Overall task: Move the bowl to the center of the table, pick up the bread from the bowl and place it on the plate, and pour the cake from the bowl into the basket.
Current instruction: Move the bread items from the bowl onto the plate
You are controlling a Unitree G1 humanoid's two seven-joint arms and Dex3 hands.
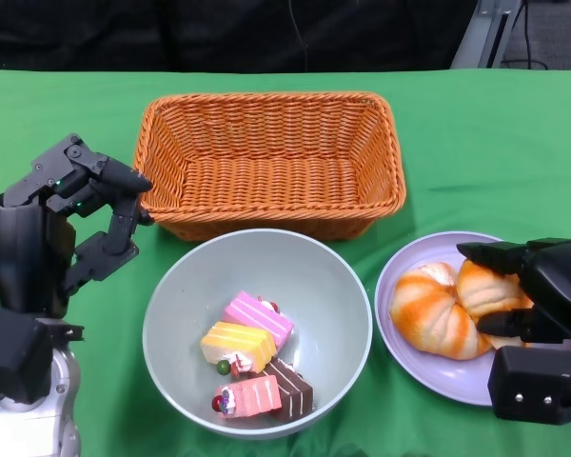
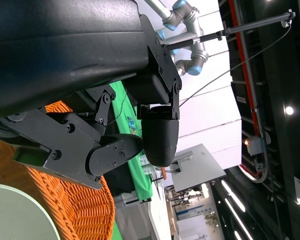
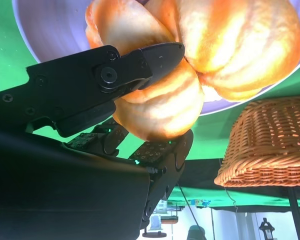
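The cake slices (image 1: 257, 358) are loose in the smooth pale green bowl (image 1: 325, 305). They will all slide out into the basket when I tip the bowl.
The pale green bowl (image 1: 171, 286) sits at the table's middle front and holds several small cake slices (image 1: 252, 357). Right of it, the striped orange bread (image 1: 433, 309) lies on the lilac plate (image 1: 447, 376). My right hand (image 1: 533, 295) grips the bread's right side; in the right wrist view its fingers (image 3: 140, 65) close around the bread (image 3: 230, 45) over the plate (image 3: 50, 30). My left hand (image 1: 81, 214) hovers left of the bowl, by the basket's corner, with fingertips together and holding nothing.
The orange wicker basket (image 1: 271, 162) stands directly behind the bowl, nearly touching its rim. Green cloth covers the table (image 1: 476, 124). The left wrist view shows the basket's wall (image 2: 75, 200) and a bit of bowl rim (image 2: 15, 215).
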